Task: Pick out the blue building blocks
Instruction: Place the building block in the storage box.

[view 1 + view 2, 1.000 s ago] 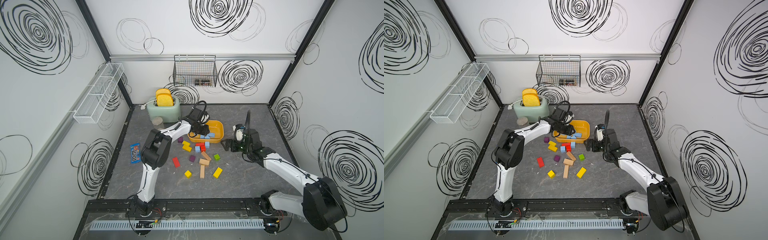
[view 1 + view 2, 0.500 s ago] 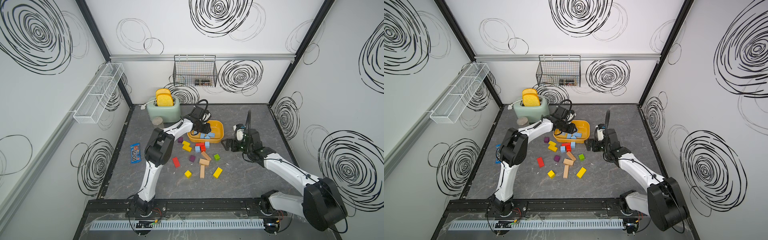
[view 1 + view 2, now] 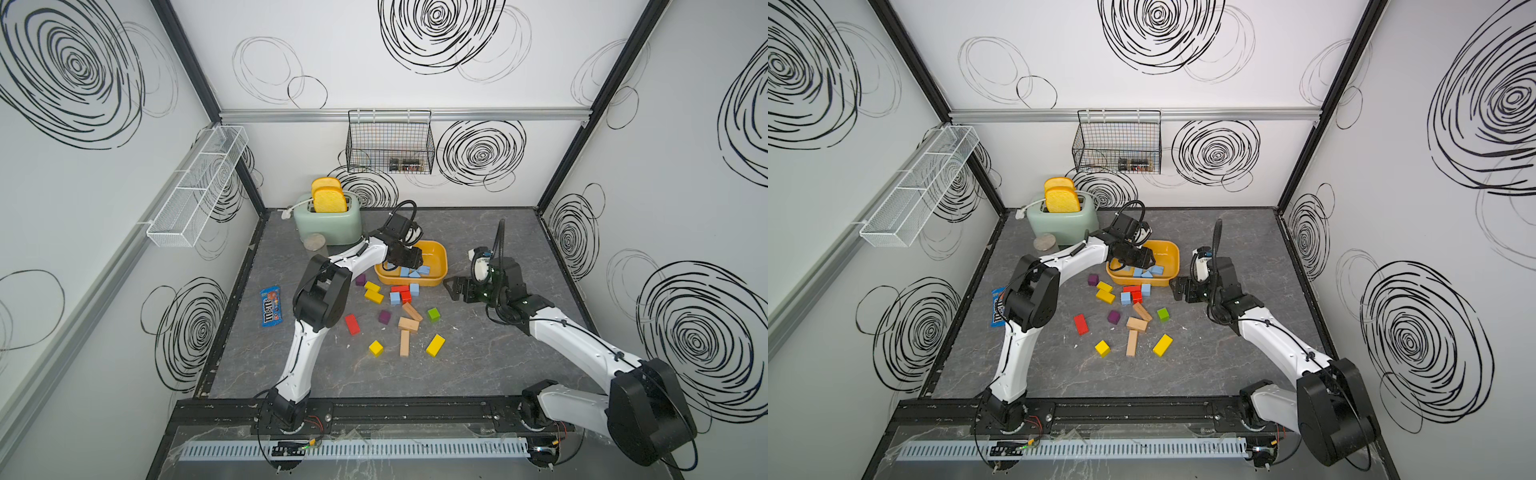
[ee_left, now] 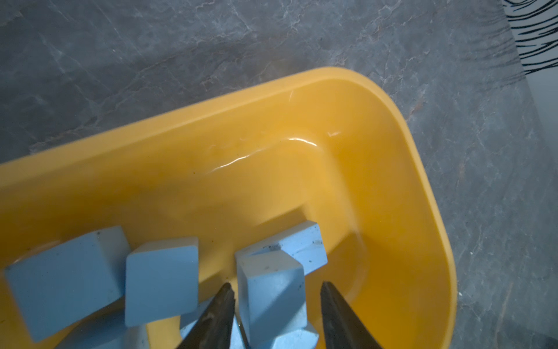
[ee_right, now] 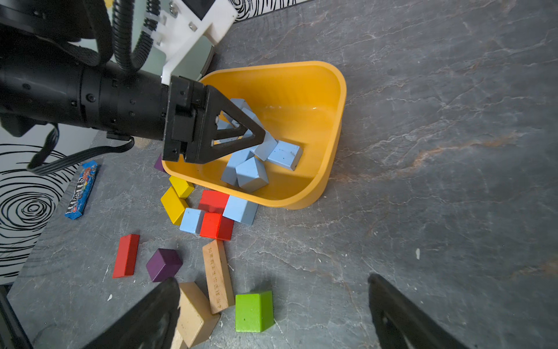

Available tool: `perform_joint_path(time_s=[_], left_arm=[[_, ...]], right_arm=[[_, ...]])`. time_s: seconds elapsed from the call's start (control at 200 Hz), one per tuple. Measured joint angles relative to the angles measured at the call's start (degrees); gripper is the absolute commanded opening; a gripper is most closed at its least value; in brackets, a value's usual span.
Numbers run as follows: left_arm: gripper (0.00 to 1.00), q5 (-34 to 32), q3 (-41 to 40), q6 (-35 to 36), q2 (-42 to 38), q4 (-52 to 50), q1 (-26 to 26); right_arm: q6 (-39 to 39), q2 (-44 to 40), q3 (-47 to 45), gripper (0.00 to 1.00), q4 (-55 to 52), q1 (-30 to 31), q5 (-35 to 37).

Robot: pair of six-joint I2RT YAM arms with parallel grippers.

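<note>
The blue cube (image 4: 273, 296) rests on the other blue blocks, so next I close my left gripper and push the cube off the heap onto the bin's empty bottom (image 4: 250, 186).
Several blue building blocks (image 5: 250, 173) lie heaped in the yellow bin (image 5: 338, 99), which shows in both top views (image 3: 440, 257) (image 3: 1173, 253). My left gripper (image 4: 277, 288) hangs over the heap, open. A blue cube (image 4: 271, 299) rests on the pile between its fingers, with a clear gap to one finger. Two more blue blocks (image 3: 395, 298) (image 3: 414, 289) sit on the table just in front of the bin, among red ones. My right gripper (image 5: 271, 281) is open and empty, low over the table to the right of the loose blocks (image 3: 453, 286).
Red, yellow, purple, green and bare-wood blocks (image 3: 409, 324) are scattered in front of the bin; a green cube (image 5: 254, 311) lies near my right gripper. A toaster (image 3: 328, 222) stands behind the left arm. A blue candy packet (image 3: 270, 306) lies at the left.
My left gripper has moved slightly to the right over the bin. The right arm has not moved.
</note>
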Motion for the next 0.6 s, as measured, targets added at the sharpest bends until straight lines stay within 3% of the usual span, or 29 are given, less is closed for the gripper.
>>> perform_joint_path(time_s=[0.19, 0.6], left_arm=[[0.59, -0.2, 0.2, -0.2, 0.0, -1.0, 0.0], [0.58, -0.5, 0.1, -0.1, -0.6, -1.2, -0.4]], right_arm=[[0.0, -0.1, 0.0, 0.98, 0.0, 0.0, 0.0], [0.0, -1.0, 0.0, 0.98, -0.5, 0.0, 0.0]])
